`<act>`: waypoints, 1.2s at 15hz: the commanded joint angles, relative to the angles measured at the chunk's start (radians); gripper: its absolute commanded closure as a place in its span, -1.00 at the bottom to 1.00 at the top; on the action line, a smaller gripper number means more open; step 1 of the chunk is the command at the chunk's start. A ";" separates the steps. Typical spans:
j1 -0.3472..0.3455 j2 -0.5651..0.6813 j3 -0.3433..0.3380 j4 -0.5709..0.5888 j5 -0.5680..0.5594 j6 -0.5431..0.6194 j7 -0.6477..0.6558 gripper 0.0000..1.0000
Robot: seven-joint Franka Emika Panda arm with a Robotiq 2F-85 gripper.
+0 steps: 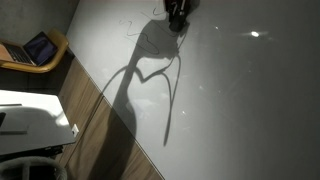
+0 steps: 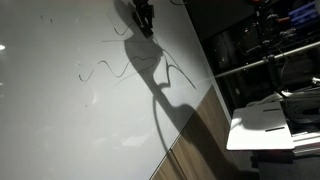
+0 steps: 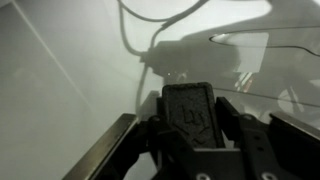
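Drawn lines are on the laptop side of the black block and clear board is beyond it, so next my gripper wipes the block back over those lines.
My gripper is shut on a black textured block that sits between its two fingers in the wrist view. In both exterior views the gripper is at the top edge of the picture, close against a large white board. Thin dark drawn lines curl across the board beside the gripper. More lines show in the wrist view. The arm's long shadow falls across the board. Whether the block touches the board cannot be told.
A wooden strip runs along the board's edge. A laptop sits on a yellow chair beyond it, and a white unit stands nearby. In an exterior view a white table and metal rails stand beside the board.
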 commanded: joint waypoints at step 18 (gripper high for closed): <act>0.125 0.026 0.115 0.039 -0.032 0.085 0.039 0.43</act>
